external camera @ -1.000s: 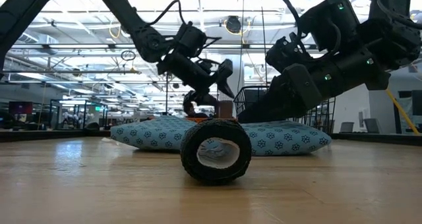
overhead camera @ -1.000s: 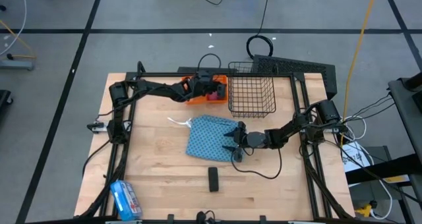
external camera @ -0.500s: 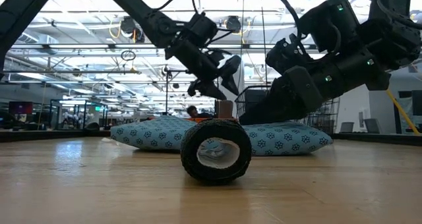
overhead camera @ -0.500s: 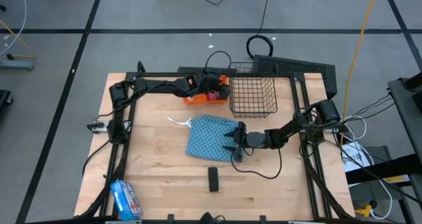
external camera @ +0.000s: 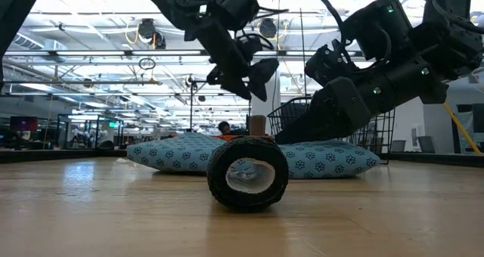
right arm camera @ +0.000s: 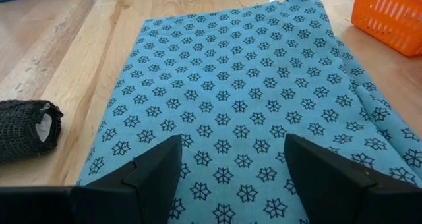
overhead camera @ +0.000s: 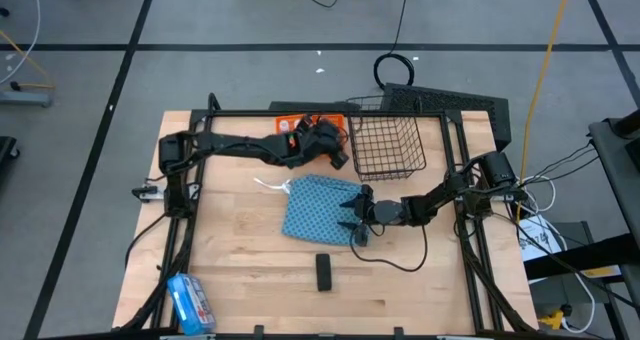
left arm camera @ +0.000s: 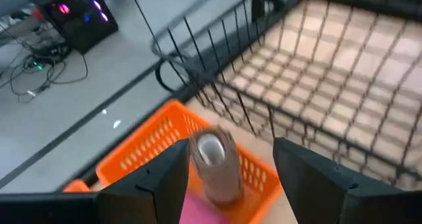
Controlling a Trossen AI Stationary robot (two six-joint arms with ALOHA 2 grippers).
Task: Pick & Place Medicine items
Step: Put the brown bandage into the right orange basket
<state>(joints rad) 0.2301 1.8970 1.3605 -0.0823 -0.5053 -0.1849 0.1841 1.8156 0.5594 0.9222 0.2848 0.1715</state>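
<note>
The brown piece (external camera: 257, 125) is standing on end and sticks up over the orange basket's rim. Next, my left gripper goes back down and pushes it over inside the basket (left arm camera: 198, 209).
My left gripper (overhead camera: 338, 152) is open and hangs high over the table's far part, between the orange basket (overhead camera: 305, 123) and the wire basket (overhead camera: 385, 140). In the left wrist view its fingers (left arm camera: 231, 148) frame a brown oblong piece (left arm camera: 212, 165) that stands upright in the orange basket (left arm camera: 151, 151), beside a pink piece (left arm camera: 198, 212). My right gripper (overhead camera: 350, 217) is open, low at the right side of the blue patterned cloth (overhead camera: 318, 205). A black rolled bar (overhead camera: 324, 271) lies on the wood nearer the near edge. No white bottles are in view. My left gripper touches nothing. My right gripper (right arm camera: 232, 141) slants down toward the blue cloth (right arm camera: 231, 85) from the table's right.
A blue and white packet (overhead camera: 188, 300) lies at the near left corner. The wire basket (left arm camera: 316, 72) stands against the far edge, right of the orange one. Bare wood lies left of the cloth and around the black bar (external camera: 247, 174). Frame rails run along both sides.
My left gripper has risen from just above the orange basket and swung toward the wire basket, staying open. The orange basket, the cloth, the black bar and my right arm have kept their places.
</note>
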